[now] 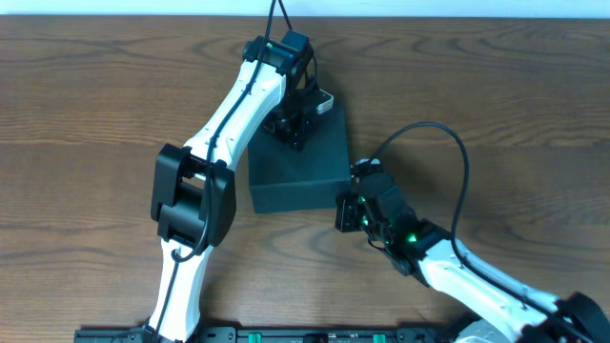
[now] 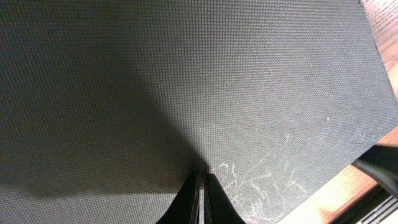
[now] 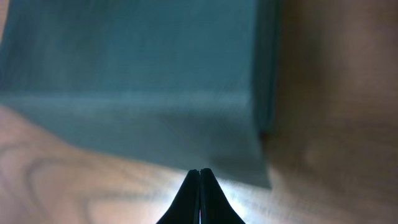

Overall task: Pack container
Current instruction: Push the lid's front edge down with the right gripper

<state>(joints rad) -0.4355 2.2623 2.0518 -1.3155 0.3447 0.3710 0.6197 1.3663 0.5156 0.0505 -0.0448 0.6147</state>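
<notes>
The lid's front flap (image 1: 299, 197) juts out from the container, so next my right gripper pushes the flap's corner (image 3: 252, 167) in while my left gripper steadies the lid.
The container (image 1: 307, 173) is a matte black box with its lid down, lying at the middle of the table. My left gripper (image 1: 293, 135) is shut and points down at the far part of the lid with nothing between its fingers. In the left wrist view the textured, scratched lid (image 2: 186, 81) fills the frame, and the shut tips (image 2: 202, 177) are at or just above it. My right gripper (image 1: 346, 206) is shut beside the box's near right corner. In the right wrist view the shut tips (image 3: 200, 172) sit low over the table, just short of the box's teal-black side (image 3: 137, 62).
The wooden table (image 1: 95, 114) extends all around the box. A black rail (image 1: 286, 335) runs along the front edge. The right arm's cable (image 1: 448, 138) loops above the table to the right of the box. The left arm (image 1: 224, 124) crosses the box's left side.
</notes>
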